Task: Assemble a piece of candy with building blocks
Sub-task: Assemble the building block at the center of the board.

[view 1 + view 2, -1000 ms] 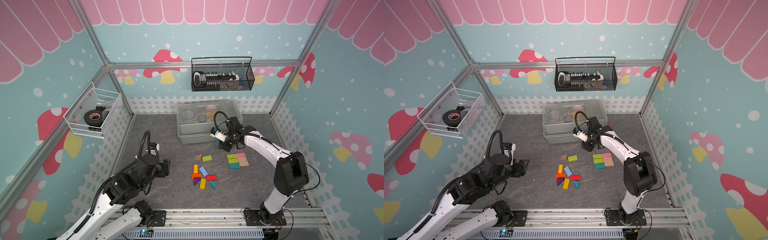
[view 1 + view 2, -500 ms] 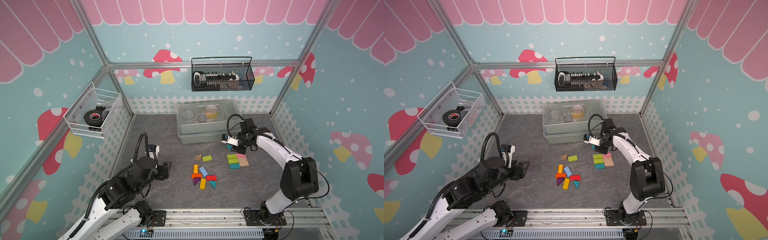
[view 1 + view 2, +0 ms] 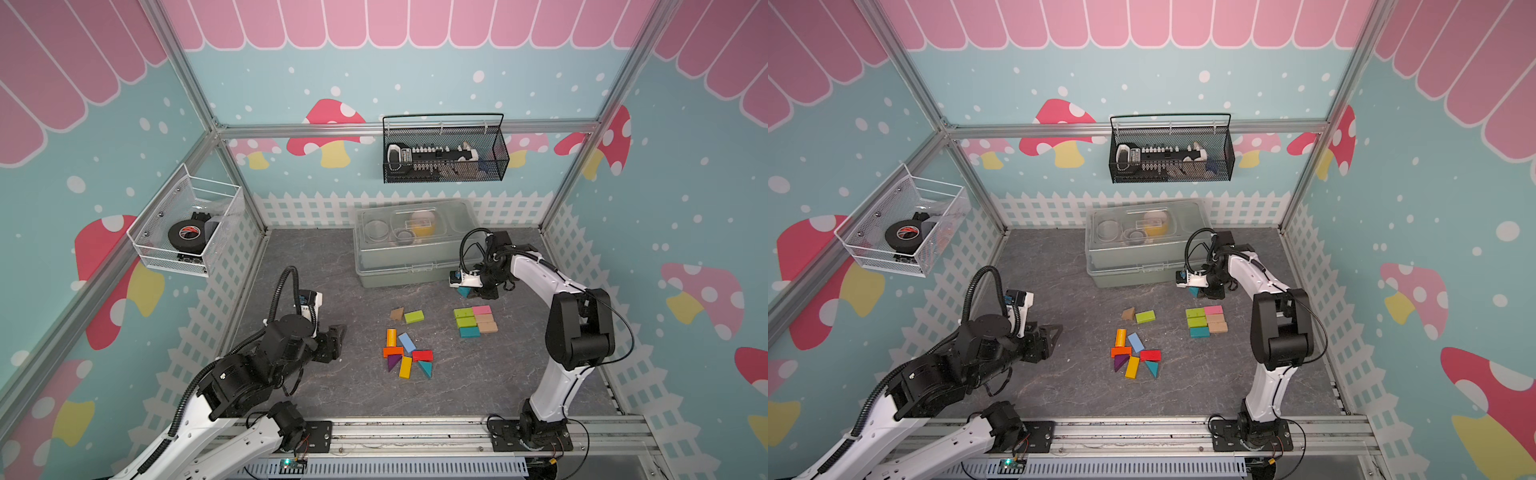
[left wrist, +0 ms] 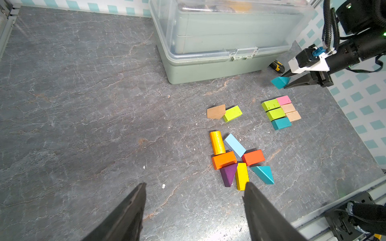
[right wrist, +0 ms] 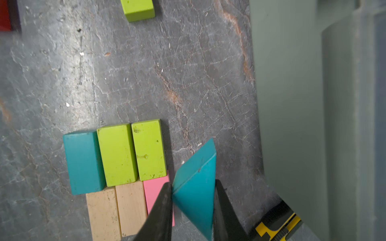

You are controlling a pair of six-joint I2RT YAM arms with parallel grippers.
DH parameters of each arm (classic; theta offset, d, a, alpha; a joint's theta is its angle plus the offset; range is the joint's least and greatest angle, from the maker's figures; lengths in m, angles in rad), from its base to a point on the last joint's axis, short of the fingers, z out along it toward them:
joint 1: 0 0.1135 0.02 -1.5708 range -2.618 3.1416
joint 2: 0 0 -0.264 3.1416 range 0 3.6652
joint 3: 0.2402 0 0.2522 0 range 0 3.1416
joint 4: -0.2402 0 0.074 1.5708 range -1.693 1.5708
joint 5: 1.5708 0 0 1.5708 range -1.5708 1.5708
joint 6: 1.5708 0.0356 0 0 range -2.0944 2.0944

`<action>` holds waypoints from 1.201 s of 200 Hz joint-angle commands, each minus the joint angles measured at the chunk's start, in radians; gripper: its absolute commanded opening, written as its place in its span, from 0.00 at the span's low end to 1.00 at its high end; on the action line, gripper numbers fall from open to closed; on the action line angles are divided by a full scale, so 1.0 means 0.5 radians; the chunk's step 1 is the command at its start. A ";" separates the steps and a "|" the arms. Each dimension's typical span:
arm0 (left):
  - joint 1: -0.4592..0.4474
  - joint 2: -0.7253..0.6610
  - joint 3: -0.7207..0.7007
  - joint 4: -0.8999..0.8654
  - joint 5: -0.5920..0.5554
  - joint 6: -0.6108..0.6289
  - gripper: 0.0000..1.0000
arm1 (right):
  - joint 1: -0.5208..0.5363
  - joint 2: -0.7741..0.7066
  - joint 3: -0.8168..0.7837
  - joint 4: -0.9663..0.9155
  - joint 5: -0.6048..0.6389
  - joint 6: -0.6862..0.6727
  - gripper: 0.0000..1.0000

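The teal prism's corner [image 5: 175,187] points at the joint of the green and pink bars [image 5: 165,176], so the robot's right gripper should keep lowering the prism until it touches down there.
The building blocks lie in three spots on the grey floor. A tight two-by-three block group [image 3: 475,321] of green, teal, pink and tan bars sits at the right, also in the left wrist view [image 4: 281,111], but at the lower left in the right wrist view [image 5: 119,164]. My right gripper [image 5: 193,183] is shut on a teal triangular prism [image 5: 196,187], held above the floor just behind that group [image 3: 464,291]. A loose cluster [image 3: 407,357] of mixed colours lies in the middle. My left gripper [image 4: 195,184] is open and empty, left of the cluster.
A tan piece and a green bar [image 3: 408,316] lie between the cluster and a lidded grey-green plastic box [image 3: 415,253] at the back. A small black-and-yellow object [image 4: 276,66] lies by the box's corner. Wire baskets hang on the walls. A metal rail [image 3: 415,432] runs along the front.
My right gripper has carried the teal prism to the right, from the box's front to just behind the block group. The left gripper has barely shifted.
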State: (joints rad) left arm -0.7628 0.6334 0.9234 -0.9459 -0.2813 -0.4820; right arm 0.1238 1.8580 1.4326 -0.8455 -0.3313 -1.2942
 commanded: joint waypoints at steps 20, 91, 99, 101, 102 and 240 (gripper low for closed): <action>-0.012 0.022 -0.019 0.004 0.010 0.049 0.73 | -0.055 0.169 0.116 -0.116 -0.090 -0.186 0.13; -0.015 0.039 -0.021 0.005 0.010 0.051 0.73 | -0.085 0.345 0.216 -0.186 -0.018 -0.281 0.14; -0.015 0.040 -0.021 0.005 0.008 0.051 0.73 | -0.086 0.348 0.220 -0.189 -0.022 -0.274 0.15; -0.015 0.038 -0.021 0.004 0.006 0.050 0.73 | -0.086 0.351 0.218 -0.190 -0.024 -0.272 0.14; -0.015 0.037 -0.021 0.005 0.007 0.050 0.73 | -0.087 0.350 0.218 -0.190 -0.026 -0.270 0.14; -0.018 0.019 -0.021 0.005 0.012 0.050 0.73 | -0.088 0.392 0.134 -0.207 0.061 -0.292 0.18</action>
State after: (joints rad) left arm -0.7673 0.6514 0.9230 -0.9459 -0.2794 -0.4820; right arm 0.0845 2.0277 1.5166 -0.9012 -0.2955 -1.4136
